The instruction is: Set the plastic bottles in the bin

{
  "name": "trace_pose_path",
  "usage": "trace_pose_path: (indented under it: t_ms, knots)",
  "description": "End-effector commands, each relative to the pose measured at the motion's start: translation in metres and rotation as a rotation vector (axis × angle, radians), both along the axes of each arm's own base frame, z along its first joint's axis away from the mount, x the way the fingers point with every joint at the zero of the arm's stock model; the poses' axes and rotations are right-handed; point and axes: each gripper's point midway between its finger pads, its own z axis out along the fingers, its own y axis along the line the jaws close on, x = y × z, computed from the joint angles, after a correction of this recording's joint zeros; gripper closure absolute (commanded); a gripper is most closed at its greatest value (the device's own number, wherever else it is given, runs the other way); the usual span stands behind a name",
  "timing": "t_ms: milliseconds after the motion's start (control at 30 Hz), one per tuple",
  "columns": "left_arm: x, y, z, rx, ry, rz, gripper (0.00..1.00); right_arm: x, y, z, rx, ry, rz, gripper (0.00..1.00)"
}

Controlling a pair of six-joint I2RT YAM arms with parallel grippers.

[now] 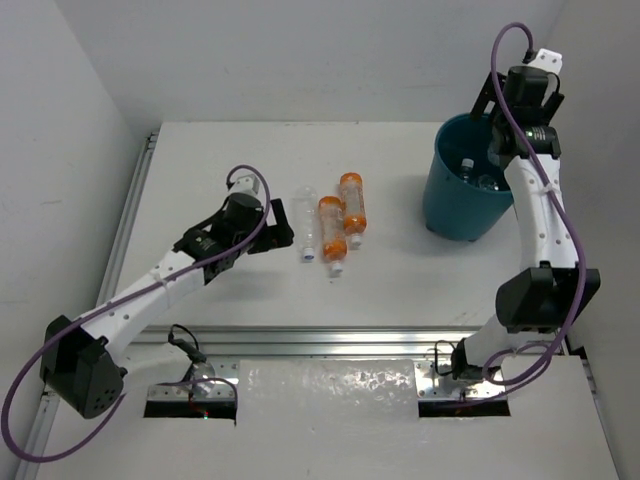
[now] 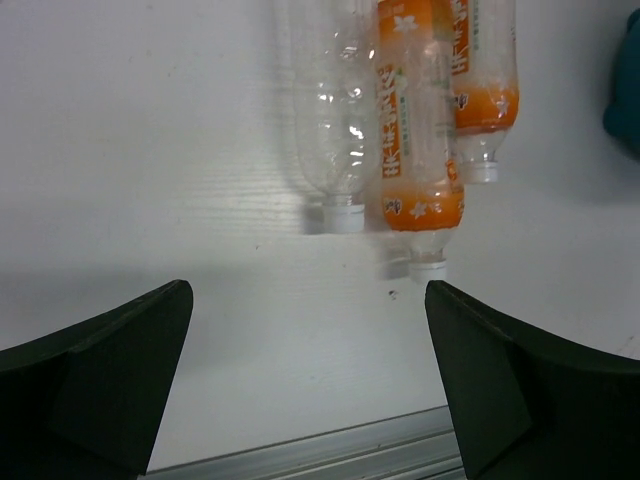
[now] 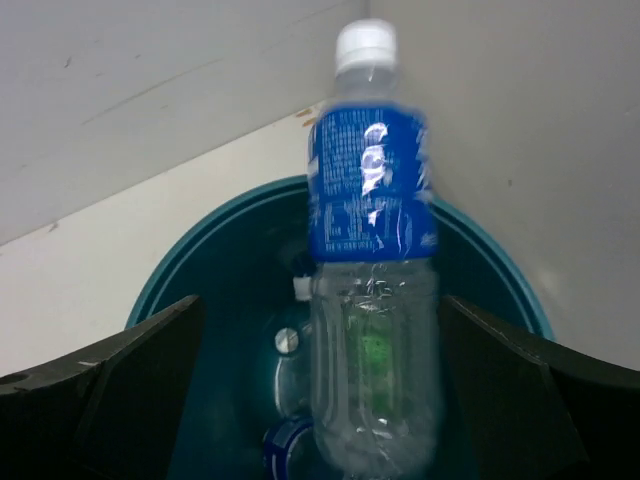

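The clear bottle point(image 1: 306, 225) is set apart from the orange ones by a thin gap point(image 1: 319, 239), so it will come up alone when the robot lifts it.
Three plastic bottles lie side by side on the white table: a plain clear one point(image 1: 308, 222) and two orange ones with white caps point(image 1: 332, 232) point(image 1: 351, 205). My left gripper point(image 1: 283, 236) is open and empty just left of them; in its wrist view the clear bottle point(image 2: 335, 110) and the orange ones point(image 2: 415, 130) point(image 2: 482, 70) lie ahead of the gripper point(image 2: 308, 295). My right gripper point(image 1: 492, 138) is open above the teal bin point(image 1: 455, 208). A clear bottle with a blue label point(image 3: 372, 280) is blurred between its spread fingers, clear of both, over the bin point(image 3: 190, 265).
Several bottles lie inside the bin point(image 3: 288, 342) point(image 1: 467, 165). The bin's edge shows at the right of the left wrist view point(image 2: 628, 85). A metal rail point(image 1: 330, 335) runs along the table's near edge. Walls close the back and sides.
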Motion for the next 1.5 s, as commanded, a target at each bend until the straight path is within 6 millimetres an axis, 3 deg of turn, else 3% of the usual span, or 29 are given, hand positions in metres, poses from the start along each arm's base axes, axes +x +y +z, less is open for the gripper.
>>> trace_pose_path:
  t_ms: [0, 67, 100, 167, 200, 233, 333, 367, 500, 700, 900, 967, 1000, 1067, 1100, 1133, 1167, 1200, 1233, 1267, 1300, 1333, 1367, 1400, 1433, 1467]
  knots:
    - [0.024, -0.021, 0.016, -0.052, -0.051, -0.013, 0.00, -0.022, 0.013, 0.067, 0.050, -0.160, 0.046, 0.01]
    - [0.030, -0.028, 0.012, -0.050, -0.043, -0.016, 0.00, -0.031, 0.035, 0.073, 0.137, -0.187, 0.128, 0.01]
    - [0.036, -0.030, 0.003, -0.037, -0.028, -0.006, 0.00, -0.047, 0.046, 0.085, 0.183, -0.219, 0.163, 0.01]
    - [0.045, -0.038, -0.005, -0.032, -0.019, -0.004, 0.00, -0.058, 0.074, 0.072, 0.260, -0.197, 0.282, 0.01]
    - [0.048, -0.040, -0.008, -0.026, -0.012, 0.002, 0.01, -0.073, 0.089, 0.084, 0.281, -0.236, 0.335, 0.01]
    - [0.053, -0.045, -0.016, -0.013, 0.007, 0.004, 0.02, -0.078, 0.103, 0.066, 0.312, -0.204, 0.396, 0.01]
    - [0.064, -0.054, -0.024, 0.006, 0.014, 0.005, 0.04, -0.101, 0.132, 0.048, 0.352, -0.185, 0.490, 0.01]
    - [0.067, -0.060, -0.037, 0.022, 0.033, -0.002, 0.05, -0.106, 0.138, 0.043, 0.360, -0.178, 0.507, 0.01]
    - [0.084, -0.068, -0.055, 0.050, 0.046, 0.018, 0.10, -0.128, 0.158, 0.024, 0.402, -0.159, 0.579, 0.01]
    - [0.100, -0.068, -0.092, 0.138, 0.080, 0.043, 0.14, -0.149, 0.174, 0.013, 0.456, -0.139, 0.644, 0.01]
    - [0.096, -0.058, -0.141, 0.216, 0.155, 0.067, 0.35, -0.161, 0.193, 0.003, 0.466, -0.112, 0.708, 0.01]
    - [0.092, -0.053, -0.155, 0.236, 0.184, 0.077, 0.51, -0.163, 0.203, 0.003, 0.465, -0.108, 0.756, 0.01]
    - [0.086, -0.048, -0.161, 0.247, 0.200, 0.083, 0.65, -0.163, 0.212, 0.001, 0.466, -0.091, 0.788, 0.01]
    - [0.081, -0.041, -0.147, 0.222, 0.166, 0.119, 0.95, -0.168, 0.233, 0.001, 0.497, -0.075, 0.903, 0.01]
    - [0.067, -0.028, -0.151, 0.237, 0.173, 0.131, 0.98, -0.170, 0.242, -0.005, 0.518, -0.056, 0.943, 0.01]
    - [0.069, -0.030, -0.121, 0.179, 0.094, 0.140, 1.00, -0.171, 0.251, -0.010, 0.539, -0.038, 0.982, 0.01]
    - [0.055, -0.021, -0.123, 0.178, 0.090, 0.138, 1.00, -0.176, 0.268, -0.012, 0.582, -0.042, 1.075, 0.01]
    - [0.052, -0.020, -0.112, 0.154, 0.061, 0.132, 1.00, -0.178, 0.277, -0.015, 0.618, -0.033, 1.119, 0.01]
    - [0.052, -0.024, -0.075, 0.088, -0.038, 0.110, 1.00, -0.178, 0.287, -0.004, 0.631, -0.091, 1.191, 0.01]
    - [0.036, -0.024, -0.076, 0.065, -0.043, 0.063, 1.00, -0.191, 0.305, -0.009, 0.701, -0.064, 1.273, 0.01]
    - [0.038, -0.031, -0.032, -0.045, -0.176, 0.039, 1.00, -0.191, 0.315, -0.010, 0.724, -0.057, 1.301, 0.01]
    - [0.027, -0.043, -0.020, -0.103, -0.208, -0.059, 1.00, -0.198, 0.333, -0.005, 0.729, -0.068, 1.361, 0.01]
    - [0.013, -0.045, -0.023, -0.129, -0.228, -0.120, 1.00, -0.195, 0.342, -0.002, 0.716, -0.079, 1.363, 0.01]
    - [0.007, -0.053, 0.014, -0.219, -0.345, -0.174, 1.00, -0.193, 0.350, -0.001, 0.709, -0.077, 1.367, 0.01]
    - [-0.003, -0.058, 0.022, -0.256, -0.376, -0.232, 1.00, -0.186, 0.361, -0.010, 0.710, -0.050, 1.358, 0.01]
    - [-0.016, -0.063, 0.019, -0.293, -0.372, -0.295, 1.00, -0.190, 0.376, -0.007, 0.711, -0.043, 1.384, 0.01]
